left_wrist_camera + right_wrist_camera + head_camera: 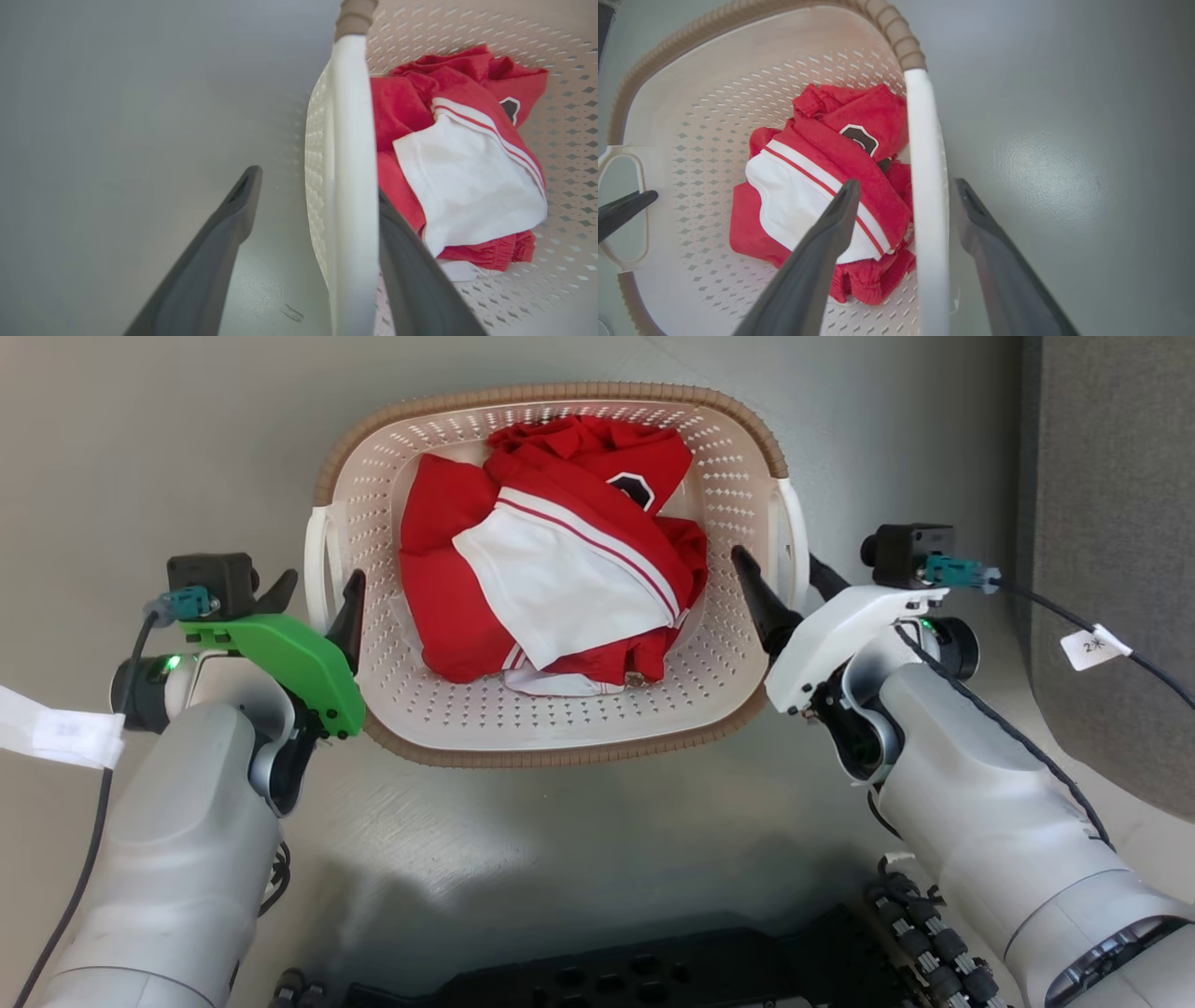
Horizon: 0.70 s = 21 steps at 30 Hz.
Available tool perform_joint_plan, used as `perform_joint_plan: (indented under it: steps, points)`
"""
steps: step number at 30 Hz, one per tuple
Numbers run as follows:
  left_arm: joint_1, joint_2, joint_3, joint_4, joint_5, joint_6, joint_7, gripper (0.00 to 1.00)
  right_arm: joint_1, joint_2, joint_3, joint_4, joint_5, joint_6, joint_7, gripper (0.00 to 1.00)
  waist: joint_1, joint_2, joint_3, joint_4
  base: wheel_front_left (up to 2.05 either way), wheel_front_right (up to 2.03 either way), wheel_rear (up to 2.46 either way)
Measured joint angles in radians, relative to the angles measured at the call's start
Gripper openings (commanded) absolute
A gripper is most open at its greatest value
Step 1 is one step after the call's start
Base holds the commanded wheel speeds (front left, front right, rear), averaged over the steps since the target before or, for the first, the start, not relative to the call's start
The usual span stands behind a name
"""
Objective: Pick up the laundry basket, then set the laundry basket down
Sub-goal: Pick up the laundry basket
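The white handle runs straight on from the laundry basket's brown rim. The white handle will therefore stay in line and raise the laundry basket level when I lift.
The laundry basket stands on the grey floor, cream and perforated with a brown rim, holding red and white clothes. My left gripper is open and straddles the basket's left white handle, one finger outside and one inside the wall. In the left wrist view, the left gripper has its inner finger against the handle and the outer one apart from it. My right gripper is open astride the right white handle. Seen from its own wrist, the right gripper has a gap on both sides.
A grey upholstered sofa stands along the right side. My black base lies at the bottom edge, in front of the basket. Cables with white tags hang from both wrists. Bare floor surrounds the basket.
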Motion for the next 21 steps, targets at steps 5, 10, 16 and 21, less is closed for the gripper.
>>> perform_joint_plan:
  steps: [5, 10, 16, 21]
  points:
    - [-0.019, -0.007, -0.029, 0.004, -0.020, 0.000, 0.010, 1.00, -0.026, -0.001, 0.011, 0.020, 0.038, -0.019, 0.004, 1.00, 0.0000, 0.0000, 0.010, 0.007, 0.00, 0.00, 0.00]
    - [-0.048, -0.005, -0.040, 0.010, -0.047, 0.000, 0.008, 1.00, -0.063, -0.001, 0.037, 0.030, 0.053, -0.019, 0.004, 1.00, 0.0000, 0.0000, 0.027, 0.015, 0.00, 0.00, 0.00]
    - [-0.049, -0.005, -0.060, 0.028, -0.064, -0.002, 0.006, 0.33, -0.073, -0.001, 0.054, 0.044, 0.087, -0.028, 0.003, 1.00, 0.0000, 0.0000, 0.034, 0.021, 0.00, 0.00, 0.00]
    - [-0.054, -0.007, -0.081, 0.031, -0.087, -0.003, 0.002, 0.00, -0.079, -0.001, 0.071, 0.061, 0.106, -0.035, 0.000, 0.00, 0.0000, 0.0000, 0.036, 0.023, 0.00, 0.00, 0.00]
